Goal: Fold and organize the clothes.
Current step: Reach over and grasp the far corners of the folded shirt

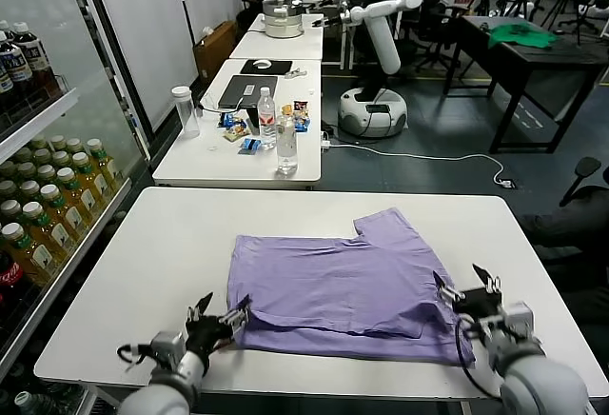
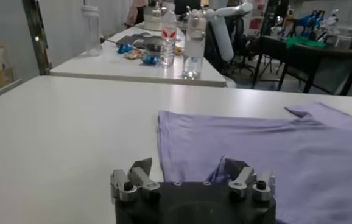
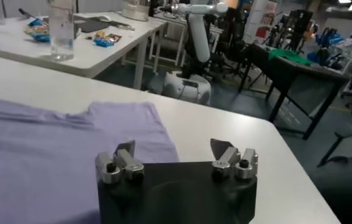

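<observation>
I should reach toward the sleeve's far corner [image 1: 395,212] next until the fingers are on both sides of it, then close, because the sleeve [image 1: 383,230] sticks out flat in front of my open right gripper.
The lavender-purple T-shirt [image 1: 343,277] lies flat on the white table [image 1: 171,244], with one sleeve pointing to the far side. Its printed graphic does not show. My left gripper [image 1: 224,306] is open at the shirt's near left corner, low over the table. In the left wrist view [image 2: 188,170] the shirt's [image 2: 273,146] corner lies by one fingertip [image 2: 232,167]. My right gripper [image 1: 464,280] is open at the shirt's near right edge. In the right wrist view [image 3: 175,150] the shirt [image 3: 42,146] lies beside one finger [image 3: 126,151] and bare table shows between the jaws.
A second white table [image 1: 190,163] behind holds water bottles [image 1: 285,144], a laptop [image 1: 247,91] and snacks. A drinks shelf [image 1: 38,215] stands at the left. Another robot [image 1: 376,44] and a dark table with a green cloth [image 1: 521,36] stand at the back.
</observation>
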